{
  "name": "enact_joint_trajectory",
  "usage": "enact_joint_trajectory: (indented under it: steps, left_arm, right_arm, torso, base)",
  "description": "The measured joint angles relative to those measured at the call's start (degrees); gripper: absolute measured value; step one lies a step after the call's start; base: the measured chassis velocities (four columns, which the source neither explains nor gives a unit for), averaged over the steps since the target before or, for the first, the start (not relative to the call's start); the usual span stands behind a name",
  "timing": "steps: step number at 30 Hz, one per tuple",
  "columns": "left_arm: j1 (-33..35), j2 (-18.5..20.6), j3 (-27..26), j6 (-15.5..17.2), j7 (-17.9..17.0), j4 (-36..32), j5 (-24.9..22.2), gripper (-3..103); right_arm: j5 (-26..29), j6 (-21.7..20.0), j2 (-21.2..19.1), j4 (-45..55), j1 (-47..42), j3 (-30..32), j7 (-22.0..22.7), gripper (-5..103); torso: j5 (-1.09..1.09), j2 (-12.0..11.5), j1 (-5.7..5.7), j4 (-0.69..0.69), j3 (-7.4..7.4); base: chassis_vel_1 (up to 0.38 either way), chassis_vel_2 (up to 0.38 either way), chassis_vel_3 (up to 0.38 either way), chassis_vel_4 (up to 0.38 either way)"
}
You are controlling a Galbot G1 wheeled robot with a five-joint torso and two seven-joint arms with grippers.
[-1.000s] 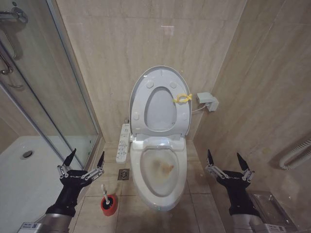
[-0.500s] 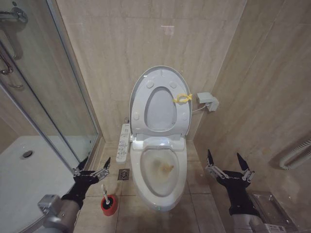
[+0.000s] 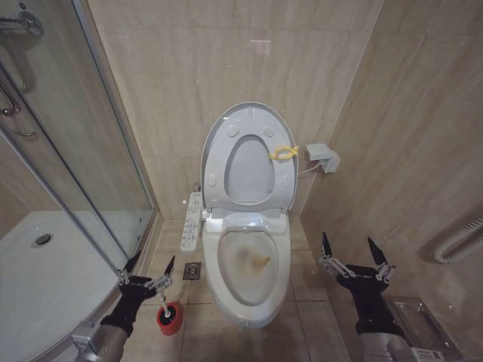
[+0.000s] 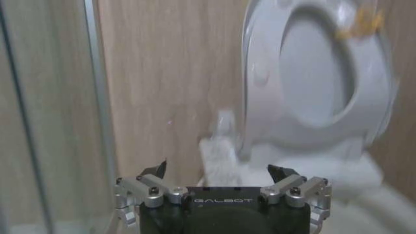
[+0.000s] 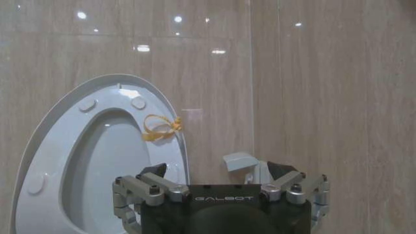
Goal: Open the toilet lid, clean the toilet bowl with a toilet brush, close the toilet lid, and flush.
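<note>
I see the brownish staining (image 3: 252, 261) clumped with blurry edges, so I expect it to break up and cloud the water when I scrub with the toilet brush (image 3: 167, 311).
The toilet lid (image 3: 250, 107) stands raised against the back wall. The white seat ring (image 3: 215, 162) with its yellow tag is folded up in front of it. Below them the toilet bowl (image 3: 249, 264) lies uncovered, with brownish staining inside. The toilet brush (image 3: 160, 296) stands with its white handle upright in a red cup (image 3: 169, 319) on the floor left of the bowl. My left gripper (image 3: 152, 262) hangs open just above and slightly left of the handle top, holding nothing. My right gripper (image 3: 353, 253) waits open to the right of the toilet. The left wrist view shows the left gripper (image 4: 217, 168) facing the raised seat ring (image 4: 312, 78).
A glass shower screen (image 3: 75, 151) and white shower tray (image 3: 38, 271) close off the left side. A control panel (image 3: 192, 222) juts from the toilet's left, with a floor drain (image 3: 192, 271) beneath. A white box (image 3: 322, 156) and a hose (image 3: 460, 241) are on the right wall.
My left gripper has moved right and lower, from beside the shower screen to just over the brush handle. The right arm has not moved.
</note>
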Motion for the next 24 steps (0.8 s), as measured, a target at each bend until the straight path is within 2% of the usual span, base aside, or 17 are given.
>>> enact_joint_trajectory:
  steps: [3, 4, 8, 10, 13, 14, 17, 19, 21, 24]
  left_arm:
    - [1.1, -0.7, 1.2, -4.2, -1.5, 6.0, 2.1, 100]
    - [1.1, -0.7, 1.2, -4.2, -1.5, 6.0, 2.1, 100]
    - [0.9, -1.6, 2.2, -11.7, -0.9, 15.8, 5.1, 100]
    - [0.8, -1.6, 2.4, -12.9, -0.8, 17.9, 5.1, 100]
    - [-0.5, -1.6, 2.6, -16.7, 0.8, 24.5, 2.9, 100]
    - [-0.5, -1.6, 2.6, -16.7, 0.8, 24.5, 2.9, 100]
    - [-4.3, -1.5, 2.6, -20.5, 2.8, 31.6, 0.5, 100]
    - [-5.4, -1.4, 2.6, -21.3, 3.4, 33.0, 0.1, 100]
    - [-9.2, -0.8, 2.9, -23.5, 6.2, 37.9, -1.2, 100]
    - [-12.3, 0.2, 3.4, -24.2, 8.1, 41.6, -2.4, 100]
  right_arm:
    - [0.0, 0.0, 0.0, 0.0, 0.0, 0.0, 0.0, 100]
    - [0.0, 0.0, 0.0, 0.0, 0.0, 0.0, 0.0, 100]
    - [0.0, 0.0, 0.0, 0.0, 0.0, 0.0, 0.0, 100]
    - [0.0, 0.0, 0.0, 0.0, 0.0, 0.0, 0.0, 100]
    - [0.0, 0.0, 0.0, 0.0, 0.0, 0.0, 0.0, 100]
    - [0.0, 0.0, 0.0, 0.0, 0.0, 0.0, 0.0, 100]
    - [0.0, 0.0, 0.0, 0.0, 0.0, 0.0, 0.0, 100]
    - [0.0, 0.0, 0.0, 0.0, 0.0, 0.0, 0.0, 100]
    - [0.0, 0.0, 0.0, 0.0, 0.0, 0.0, 0.0, 100]
    - [0.0, 0.0, 0.0, 0.0, 0.0, 0.0, 0.0, 100]
  torso:
    - [0.0, 0.0, 0.0, 0.02, 0.0]
    - [0.0, 0.0, 0.0, 0.02, 0.0]
    - [0.0, 0.0, 0.0, 0.01, 0.0]
    - [0.0, 0.0, 0.0, 0.01, 0.0]
    - [0.01, 0.0, 0.0, 0.02, 0.0]
    - [0.01, 0.0, 0.0, 0.02, 0.0]
    - [0.0, 0.0, 0.0, 0.02, 0.0]
    - [0.0, 0.0, 0.0, 0.02, 0.0]
    - [0.0, 0.0, 0.0, 0.01, 0.0]
    - [0.0, 0.0, 0.0, -0.01, 0.0]
  base:
    - [0.0, 0.0, 0.0, 0.0]
    - [0.0, 0.0, 0.0, 0.0]
    - [0.0, 0.0, 0.0, 0.0]
    - [0.0, 0.0, 0.0, 0.0]
    - [0.0, 0.0, 0.0, 0.0]
    - [0.0, 0.0, 0.0, 0.0]
    - [0.0, 0.0, 0.0, 0.0]
    - [0.0, 0.0, 0.0, 0.0]
    - [0.0, 0.0, 0.0, 0.0]
    - [0.0, 0.0, 0.0, 0.0]
